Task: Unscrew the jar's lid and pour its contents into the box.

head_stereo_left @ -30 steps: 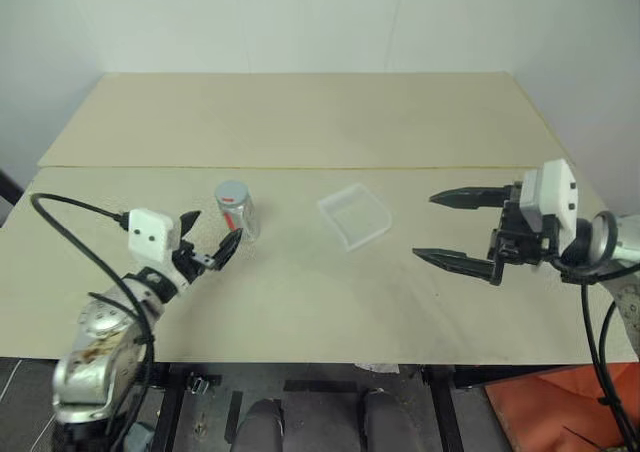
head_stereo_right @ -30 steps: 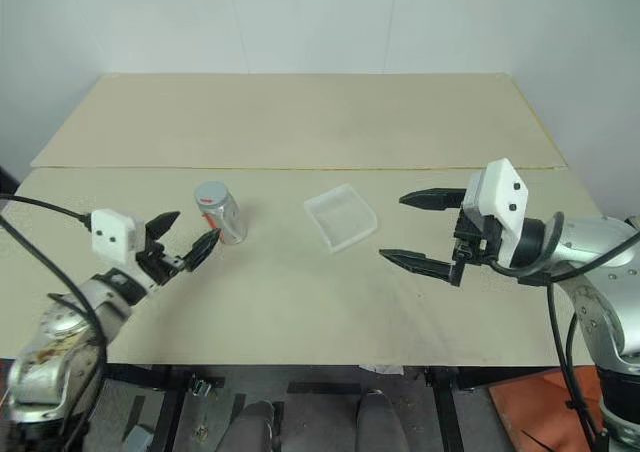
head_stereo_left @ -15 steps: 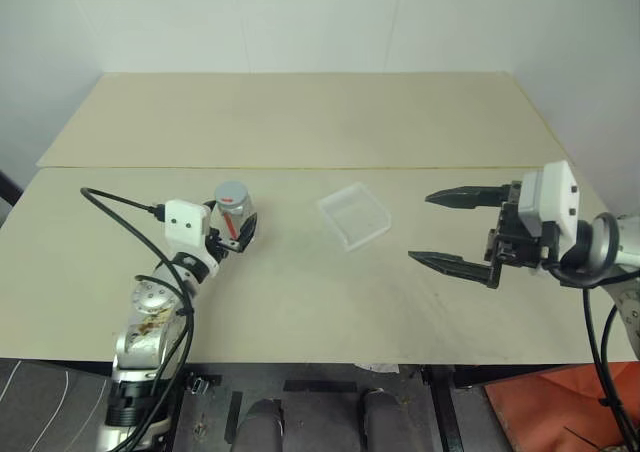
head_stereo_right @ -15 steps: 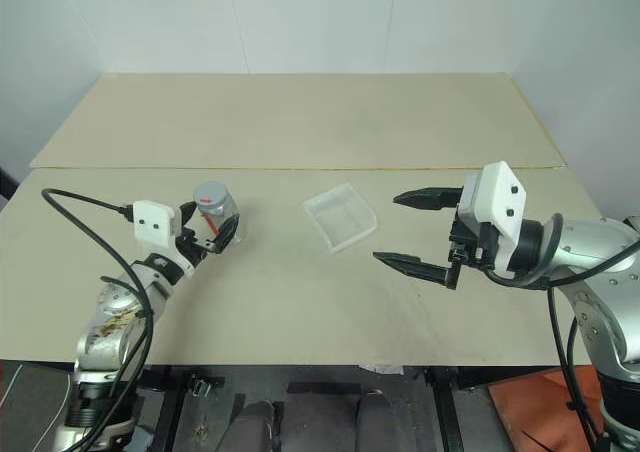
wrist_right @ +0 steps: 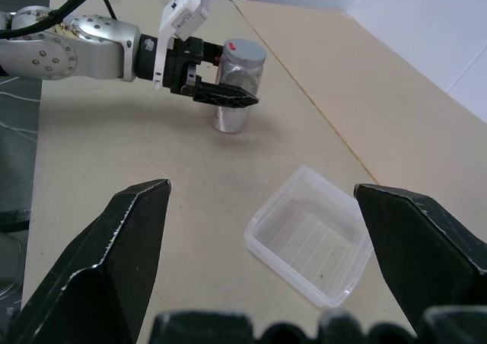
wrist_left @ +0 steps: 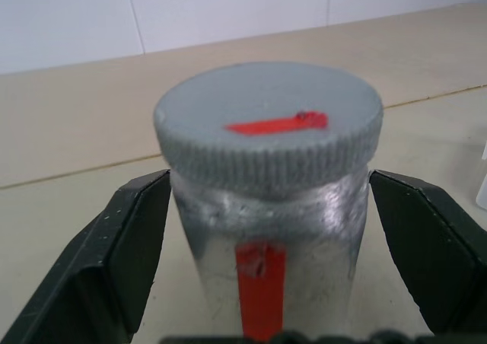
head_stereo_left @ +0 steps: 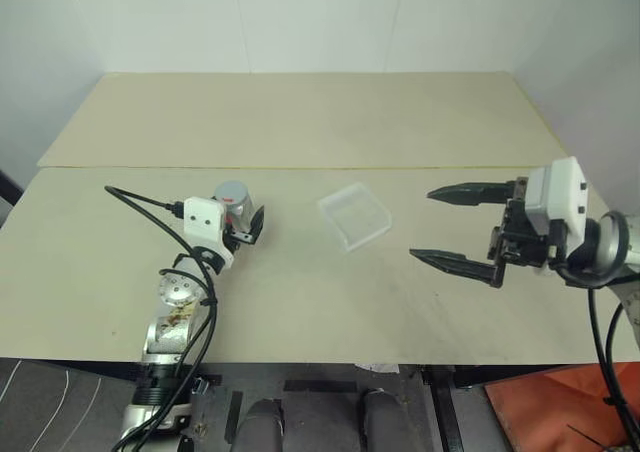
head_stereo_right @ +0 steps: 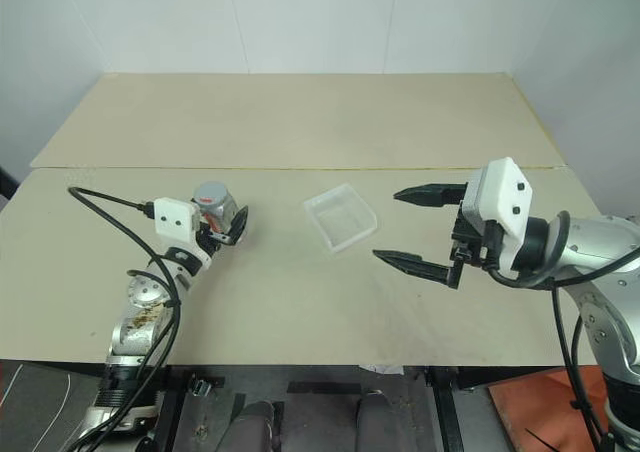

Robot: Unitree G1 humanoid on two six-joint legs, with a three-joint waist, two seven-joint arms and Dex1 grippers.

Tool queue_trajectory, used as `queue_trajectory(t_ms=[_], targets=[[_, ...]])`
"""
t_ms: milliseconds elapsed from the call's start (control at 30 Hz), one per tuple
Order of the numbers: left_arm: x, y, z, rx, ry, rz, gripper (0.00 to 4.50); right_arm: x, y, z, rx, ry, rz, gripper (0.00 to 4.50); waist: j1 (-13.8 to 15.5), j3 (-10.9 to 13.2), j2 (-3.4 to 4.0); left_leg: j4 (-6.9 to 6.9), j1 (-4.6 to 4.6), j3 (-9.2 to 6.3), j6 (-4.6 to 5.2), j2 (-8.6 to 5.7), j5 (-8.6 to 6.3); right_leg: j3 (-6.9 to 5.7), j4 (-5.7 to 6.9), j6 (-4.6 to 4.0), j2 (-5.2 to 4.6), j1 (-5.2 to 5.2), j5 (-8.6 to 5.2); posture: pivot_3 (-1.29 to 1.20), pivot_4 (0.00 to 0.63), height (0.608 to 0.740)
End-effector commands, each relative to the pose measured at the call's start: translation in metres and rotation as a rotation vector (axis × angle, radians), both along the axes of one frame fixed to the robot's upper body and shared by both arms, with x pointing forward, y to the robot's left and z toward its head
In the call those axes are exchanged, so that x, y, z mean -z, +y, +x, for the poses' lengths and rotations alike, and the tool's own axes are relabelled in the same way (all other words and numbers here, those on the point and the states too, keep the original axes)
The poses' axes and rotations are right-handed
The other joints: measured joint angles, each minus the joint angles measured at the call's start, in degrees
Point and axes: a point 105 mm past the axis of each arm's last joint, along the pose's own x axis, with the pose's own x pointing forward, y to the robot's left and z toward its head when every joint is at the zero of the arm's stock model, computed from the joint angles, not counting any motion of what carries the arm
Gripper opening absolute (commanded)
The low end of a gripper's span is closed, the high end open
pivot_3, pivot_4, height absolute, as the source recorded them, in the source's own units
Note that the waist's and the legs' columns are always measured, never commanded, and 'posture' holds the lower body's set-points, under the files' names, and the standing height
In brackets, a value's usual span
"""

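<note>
The wide grey lid [head_stereo_left: 231,191] covers the whole top of the jar [head_stereo_left: 241,215], so small, loose, hidden pieces will fall from the jar through a broad opening when I pour.
The jar [head_stereo_left: 237,210], a silvery body with a red strip, stands upright on the table's left half. Its grey lid [wrist_left: 268,123], marked with a small red dash, is on. My left gripper [head_stereo_left: 242,224] is open and level, one black finger [wrist_left: 125,237] on each side of the jar's body below the lid, with narrow gaps showing. The contents cannot be made out through the jar's wall. The box [head_stereo_left: 354,215], a clear shallow tray, lies empty near the table's middle. To its right my right gripper [head_stereo_left: 421,224] hovers wide open above the table, empty, pointing toward the box [wrist_right: 310,237].
The beige table [head_stereo_left: 300,122] has a seam across it behind the jar and box. A black cable [head_stereo_left: 140,200] loops from my left wrist. An orange object [head_stereo_left: 545,412] lies on the floor past the table's front right corner.
My left gripper has reached forward and right along the table, and its open fingers now flank the jar instead of standing short of it. The right gripper has stayed in place.
</note>
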Motion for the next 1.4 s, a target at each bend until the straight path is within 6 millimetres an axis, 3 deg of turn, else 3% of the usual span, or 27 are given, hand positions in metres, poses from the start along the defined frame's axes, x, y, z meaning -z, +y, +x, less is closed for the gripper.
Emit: queue_trajectory(t_ms=[33,133,167,267,433,633,800,900,1100,1400], targets=[[-0.009,-0.006,0.0,0.019,-0.054,0.005,4.47,-0.011,-0.001,-0.007,0.003,-0.053,-0.009,4.5,0.0,0.0,0.0,0.0,0.0,0.0,0.0,0.0,0.0,0.0,0.0,0.0,0.0,0.0,0.0,0.0,0.15,0.74],[-0.008,-0.008,0.0,0.021,-0.057,-0.014,4.47,-0.012,-0.001,-0.009,0.004,-0.057,-0.016,4.5,0.1,0.0,0.0,0.0,0.0,0.0,0.0,0.0,0.0,0.0,0.0,0.0,0.0,0.0,0.0,0.0,0.15,0.74],[-0.008,-0.009,0.0,0.019,-0.058,-0.017,4.28,-0.013,-0.001,-0.008,0.005,-0.059,-0.019,4.5,0.1,0.0,0.0,0.0,0.0,0.0,0.0,0.0,0.0,0.0,0.0,0.01,0.0,0.0,0.0,0.0,0.15,0.74],[-0.009,-0.01,0.0,0.021,-0.066,-0.022,3.57,-0.014,-0.001,-0.008,0.007,-0.065,-0.02,4.5,0.0,0.0,0.0,0.0,0.0,0.0,0.0,0.0,0.0,0.0,0.0,0.01,0.0,0.0,0.0,0.0,0.15,0.74],[-0.013,-0.009,0.007,0.015,-0.079,-0.037,1.99,-0.013,0.002,-0.009,0.004,-0.068,-0.014,4.5,0.2,0.0,-0.01,0.0,0.0,0.0,0.0,0.0,0.0,0.0,0.0,0.01,0.0,0.01,0.0,0.0,0.15,0.74],[-0.025,-0.014,0.012,0.096,-0.089,-0.031,1.95,-0.012,0.006,-0.008,-0.001,-0.069,0.008,4.5,0.2,0.0,-0.01,0.0,0.0,0.0,0.0,0.0,0.0,0.0,-0.01,0.01,0.0,0.01,0.0,0.0,0.15,0.74],[-0.055,-0.036,0.005,0.434,-0.058,0.026,1.95,-0.016,0.017,0.0,-0.002,-0.08,0.064,4.5,-0.3,0.0,0.0,0.0,0.01,-0.01,-0.01,0.0,0.01,-0.01,0.02,0.01,0.01,0.0,0.0,0.0,0.15,0.74],[-0.073,-0.049,-0.008,0.694,-0.021,0.057,1.95,-0.023,0.028,0.012,0.0,-0.073,0.119,4.5,-0.6,0.0,0.01,-0.01,0.01,-0.01,-0.02,0.0,0.01,-0.01,0.01,0.01,0.02,-0.01,0.0,0.0,0.15,0.74],[-0.091,-0.068,-0.019,1.025,0.022,0.128,1.95,-0.044,0.059,0.028,-0.026,-0.026,0.224,4.5,-0.6,0.0,0.02,-0.01,-0.01,-0.04,-0.02,0.0,0.02,-0.03,0.02,0.01,0.02,-0.04,0.0,0.0,0.15,0.74],[-0.101,-0.096,-0.022,1.258,-0.019,0.185,1.95,-0.049,0.102,0.041,-0.018,0.042,0.248,4.5,-1.2,0.0,0.03,0.02,-0.28,-0.1,-0.08,0.0,0.05,-0.07,0.24,0.0,0.04,-0.27,0.0,0.0,0.15,0.74]])
